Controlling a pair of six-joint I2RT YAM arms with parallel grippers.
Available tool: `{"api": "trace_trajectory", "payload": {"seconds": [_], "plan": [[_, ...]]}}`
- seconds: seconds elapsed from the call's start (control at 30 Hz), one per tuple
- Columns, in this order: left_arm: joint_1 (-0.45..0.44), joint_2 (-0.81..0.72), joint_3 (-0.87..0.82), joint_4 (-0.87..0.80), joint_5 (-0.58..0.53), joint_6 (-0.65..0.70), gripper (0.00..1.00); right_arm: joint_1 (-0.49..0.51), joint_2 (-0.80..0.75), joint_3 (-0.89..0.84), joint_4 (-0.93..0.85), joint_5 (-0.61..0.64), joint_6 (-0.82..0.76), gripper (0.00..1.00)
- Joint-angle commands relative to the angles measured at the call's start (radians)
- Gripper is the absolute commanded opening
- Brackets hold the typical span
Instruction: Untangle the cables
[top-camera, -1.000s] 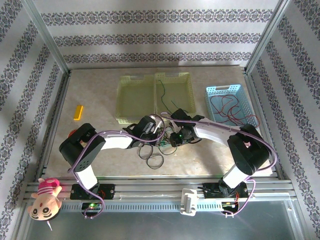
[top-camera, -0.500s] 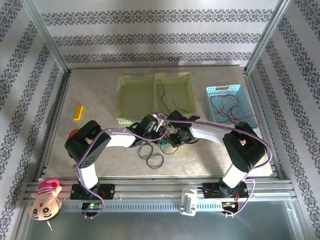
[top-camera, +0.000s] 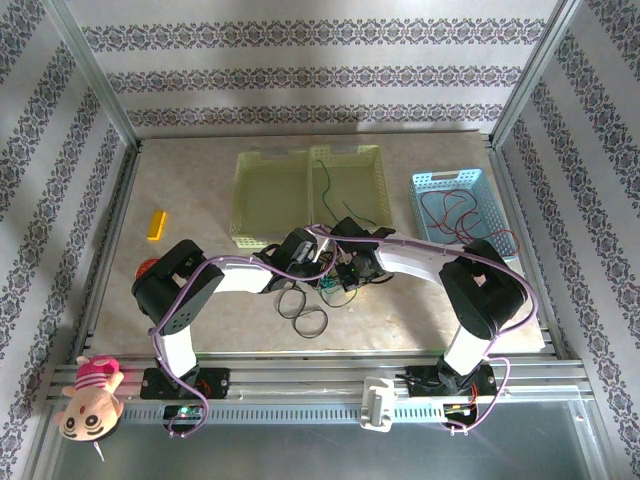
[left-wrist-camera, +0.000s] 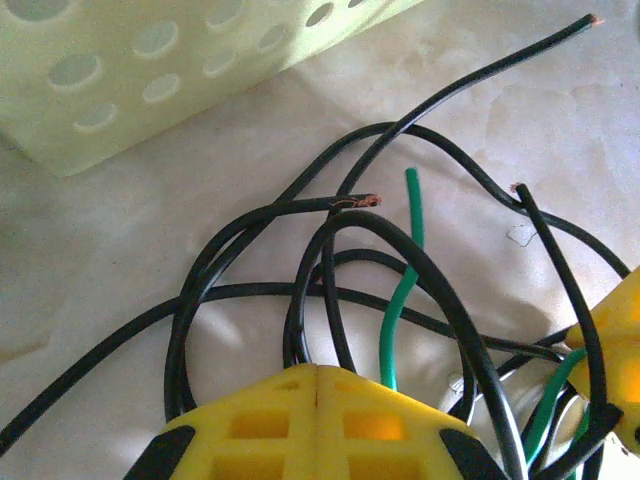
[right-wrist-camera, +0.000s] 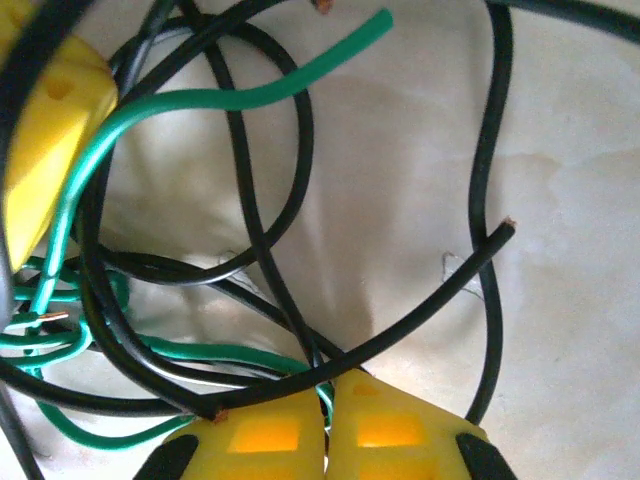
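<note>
A black cable crosses the green cable (right-wrist-camera: 316, 370) in my right gripper. My left gripper should hold the tangle while my right gripper pulls the green cable clear (right-wrist-camera: 228, 352).
A tangle of black and green cables (top-camera: 322, 286) lies on the table between my two grippers. My left gripper (top-camera: 314, 262) is at the tangle's left side. In the left wrist view its yellow fingers (left-wrist-camera: 250, 420) are pressed together, and a black cable (left-wrist-camera: 338, 330) runs into their tip; a green cable (left-wrist-camera: 398, 320) passes under them. My right gripper (top-camera: 346, 274) is at the tangle's right side. In the right wrist view its fingers (right-wrist-camera: 400, 430) are shut on a green cable (right-wrist-camera: 326, 392), and a black cable (right-wrist-camera: 400, 320) crosses over the tip.
A yellow basket (top-camera: 310, 152) behind the tangle holds one green cable (top-camera: 322, 182). A blue basket (top-camera: 447, 178) at the right holds red cables (top-camera: 455, 215). A black loop (top-camera: 311, 321) lies nearer the arms. A yellow block (top-camera: 156, 224) is at the left, and a plush toy (top-camera: 90, 395) is on the rail.
Both arms have edged towards each other, the right elbow swinging left. The grippers stay shut at the tangle, now a little closer together.
</note>
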Motion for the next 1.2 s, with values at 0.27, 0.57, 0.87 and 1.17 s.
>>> {"api": "trace_trajectory", "payload": {"seconds": [0.27,0.57,0.87,1.17], "plan": [[-0.012,0.074,0.02,-0.138,-0.012,-0.004,0.0,-0.044,-0.205,-0.066,0.035,0.246,0.066,0.0],[-0.012,0.08,0.012,-0.153,-0.016,0.0,0.0,-0.194,-0.441,-0.18,0.098,0.263,0.189,0.0],[-0.013,0.064,-0.023,-0.14,-0.009,0.0,0.0,-0.295,-0.616,-0.271,0.125,0.274,0.214,0.01],[-0.014,-0.113,-0.071,-0.091,0.119,0.048,0.38,-0.248,-0.628,-0.292,0.15,0.017,0.068,0.03]]}}
